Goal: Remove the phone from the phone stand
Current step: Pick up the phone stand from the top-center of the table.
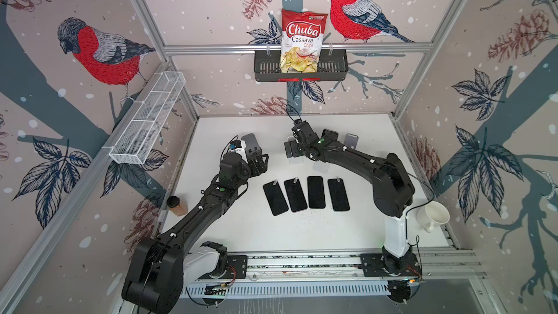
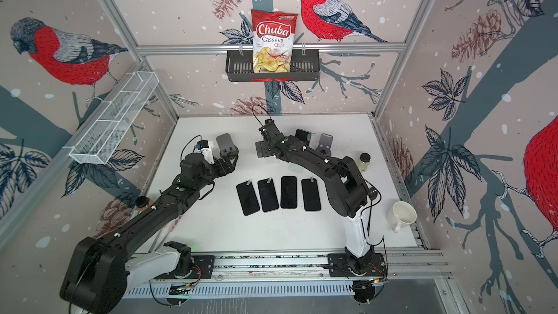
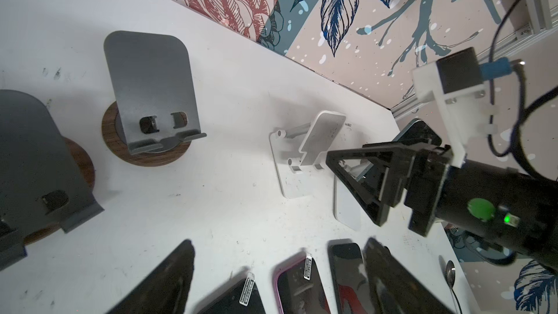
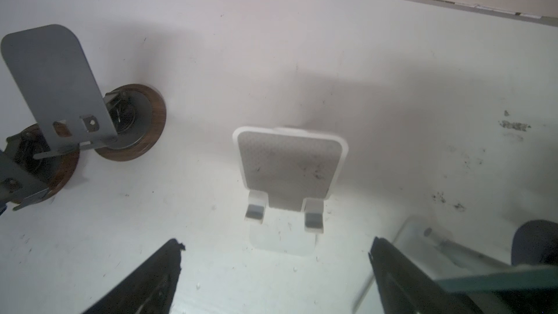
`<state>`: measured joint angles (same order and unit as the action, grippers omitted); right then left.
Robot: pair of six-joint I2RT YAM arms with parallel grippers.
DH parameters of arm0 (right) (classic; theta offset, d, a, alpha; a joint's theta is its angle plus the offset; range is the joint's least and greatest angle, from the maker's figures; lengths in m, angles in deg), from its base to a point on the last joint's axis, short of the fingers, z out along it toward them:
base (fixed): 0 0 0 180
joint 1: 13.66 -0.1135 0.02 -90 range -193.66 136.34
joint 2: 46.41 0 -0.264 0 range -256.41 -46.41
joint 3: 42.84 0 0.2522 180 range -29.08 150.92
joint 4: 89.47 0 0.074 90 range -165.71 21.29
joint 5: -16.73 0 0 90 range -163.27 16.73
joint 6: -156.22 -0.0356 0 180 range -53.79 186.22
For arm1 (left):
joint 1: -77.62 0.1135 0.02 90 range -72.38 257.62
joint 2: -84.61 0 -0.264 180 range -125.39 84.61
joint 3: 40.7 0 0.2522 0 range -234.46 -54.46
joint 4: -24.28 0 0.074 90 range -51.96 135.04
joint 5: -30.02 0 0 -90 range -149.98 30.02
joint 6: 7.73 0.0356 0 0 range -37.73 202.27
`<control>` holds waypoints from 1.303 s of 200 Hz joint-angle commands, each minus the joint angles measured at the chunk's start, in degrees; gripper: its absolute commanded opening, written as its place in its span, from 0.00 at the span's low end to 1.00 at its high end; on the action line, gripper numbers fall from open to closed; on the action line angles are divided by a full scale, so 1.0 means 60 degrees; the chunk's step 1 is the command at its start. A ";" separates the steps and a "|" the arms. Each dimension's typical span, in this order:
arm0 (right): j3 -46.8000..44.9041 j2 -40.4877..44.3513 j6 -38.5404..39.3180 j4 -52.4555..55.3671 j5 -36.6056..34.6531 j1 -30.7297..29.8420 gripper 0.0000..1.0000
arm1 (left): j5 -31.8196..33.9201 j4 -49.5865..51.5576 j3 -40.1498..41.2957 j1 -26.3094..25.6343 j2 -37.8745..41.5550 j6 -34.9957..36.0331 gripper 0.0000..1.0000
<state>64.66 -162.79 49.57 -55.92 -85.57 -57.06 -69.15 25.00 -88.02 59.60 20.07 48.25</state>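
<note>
The empty white stand is next to the dark phone's stand (image 4: 414, 247), so next my right gripper takes hold of the white stand's backrest (image 4: 289, 167) and moves the white stand away first.
A dark phone (image 2: 303, 135) leans upright in a pale phone stand (image 3: 347, 203) at the back of the table, mostly hidden behind my right arm in both top views; its blue-edged body (image 3: 419, 134) also shows in the left wrist view. My right gripper (image 1: 290, 149) (image 4: 274, 252) is open and empty, hovering over an empty white stand (image 4: 290, 170) just left of that phone. My left gripper (image 1: 261, 163) (image 3: 279, 255) is open and empty beside an empty grey stand (image 1: 251, 144). Several phones (image 1: 305, 193) lie flat in a row mid-table.
Another empty grey stand on a wooden base (image 3: 151, 95), a purple stand (image 2: 326, 141), a white mug (image 1: 433, 212), a spice jar (image 1: 176, 205), a pale jar (image 2: 363, 161) and a spoon (image 3: 450, 270) stand around. A chips bag (image 1: 303, 40) sits in the wall basket (image 1: 265, 69).
</note>
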 commanded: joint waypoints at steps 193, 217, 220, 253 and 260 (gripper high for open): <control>0.1799 -0.1923 0.0068 -0.0417 -0.0773 0.0167 0.81 | 0.0000 -0.0610 0.0130 -0.0004 -0.0156 0.0252 0.86; 0.1912 -0.2019 0.0094 -0.0398 -0.0948 0.0107 0.74 | 0.0023 -0.0596 0.0124 -0.0008 -0.0172 0.0294 0.86; 0.1923 -0.2012 0.0101 -0.0415 -0.0964 0.0100 0.72 | 0.0033 -0.0596 0.0127 -0.0002 -0.0170 0.0309 0.86; 0.1941 -0.2034 0.0167 -0.0486 -0.1053 0.0077 0.62 | 0.0052 -0.0610 0.0130 -0.0014 -0.0197 0.0338 0.86; 0.1956 -0.2027 0.0204 -0.0508 -0.1063 0.0069 0.62 | 0.0060 -0.0610 0.0130 -0.0004 -0.0200 0.0352 0.86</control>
<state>75.87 -174.79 49.83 -57.25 -90.22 -56.45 -68.93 23.36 -87.25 59.56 18.98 49.65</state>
